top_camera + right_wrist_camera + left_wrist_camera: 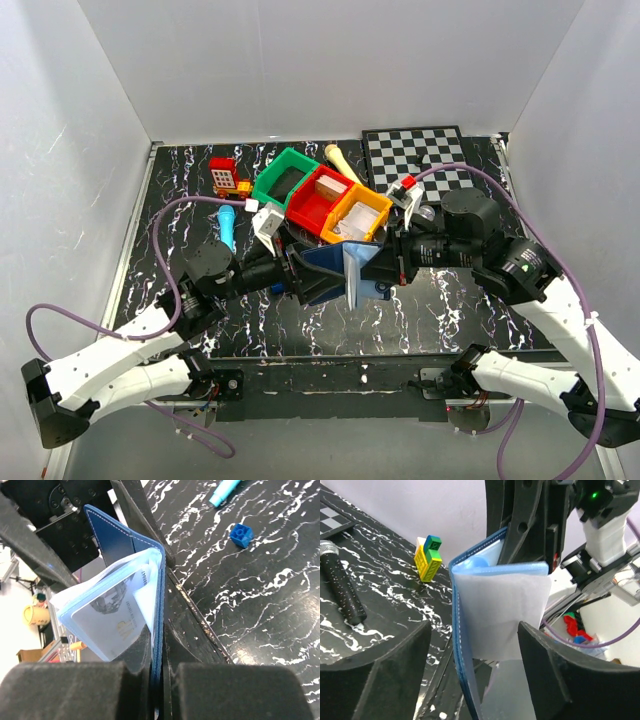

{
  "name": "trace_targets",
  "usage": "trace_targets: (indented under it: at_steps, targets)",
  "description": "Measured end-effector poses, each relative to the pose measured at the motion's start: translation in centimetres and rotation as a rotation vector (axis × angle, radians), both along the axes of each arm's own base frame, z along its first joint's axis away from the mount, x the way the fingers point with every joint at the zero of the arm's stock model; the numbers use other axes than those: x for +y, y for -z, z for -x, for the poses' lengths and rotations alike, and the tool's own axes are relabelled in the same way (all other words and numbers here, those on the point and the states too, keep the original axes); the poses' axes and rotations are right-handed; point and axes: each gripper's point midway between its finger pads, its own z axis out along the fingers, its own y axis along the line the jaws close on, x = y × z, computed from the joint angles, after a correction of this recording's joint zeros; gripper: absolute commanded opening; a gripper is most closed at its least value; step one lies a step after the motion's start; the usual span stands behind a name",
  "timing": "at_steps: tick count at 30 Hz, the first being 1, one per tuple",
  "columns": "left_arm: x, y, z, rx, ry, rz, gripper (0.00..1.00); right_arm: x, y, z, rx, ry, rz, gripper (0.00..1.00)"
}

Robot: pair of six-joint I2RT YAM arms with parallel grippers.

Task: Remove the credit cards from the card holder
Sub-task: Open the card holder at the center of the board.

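The pale sleeves [352,280] stick up from the card holder's fold. My left gripper should close on the sleeves and blue-edged cover [458,630] at the same time to spread the holder.
The card holder [335,268] is held up above the table between the two arms, navy outside, opened in a V with a pale inner panel [352,276] showing. My right gripper [162,680] is shut on the edge of its navy cover [159,605]; a pale printed card [107,617] sits in a clear sleeve to the left. My left gripper [475,680] is open, its fingers [385,675] wide apart on either side of the holder's blue-edged cover [457,630] and a pale sheet [500,615], not pressing on them.
Green [285,180], red [320,198] and yellow [358,212] bins stand just behind the holder. A checkerboard [420,155] lies back right, a red-yellow block toy [225,175] and a teal pen [228,225] back left. A blue cube [241,534] and a black microphone [342,587] lie on the table.
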Motion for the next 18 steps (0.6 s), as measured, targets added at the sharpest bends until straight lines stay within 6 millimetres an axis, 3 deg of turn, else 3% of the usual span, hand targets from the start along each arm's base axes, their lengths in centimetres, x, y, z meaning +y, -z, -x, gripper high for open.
trace_targets:
  at_steps: [2, 13, 18]
  targets:
    - [-0.3, 0.3, -0.1, 0.008, 0.005, 0.002, 0.98, -0.4, 0.4, -0.4, 0.005, 0.036, 0.031, 0.01]
    - [-2.0, 2.3, -0.4, 0.113, 0.044, 0.066, 0.98, -2.6, 4.5, -3.5, 0.07, 0.252, 0.267, 0.01]
    - [-2.3, 3.8, -0.7, 0.157, 0.037, 0.071, 0.8, -3.1, 5.1, -3.8, 0.077, 0.295, 0.313, 0.01]
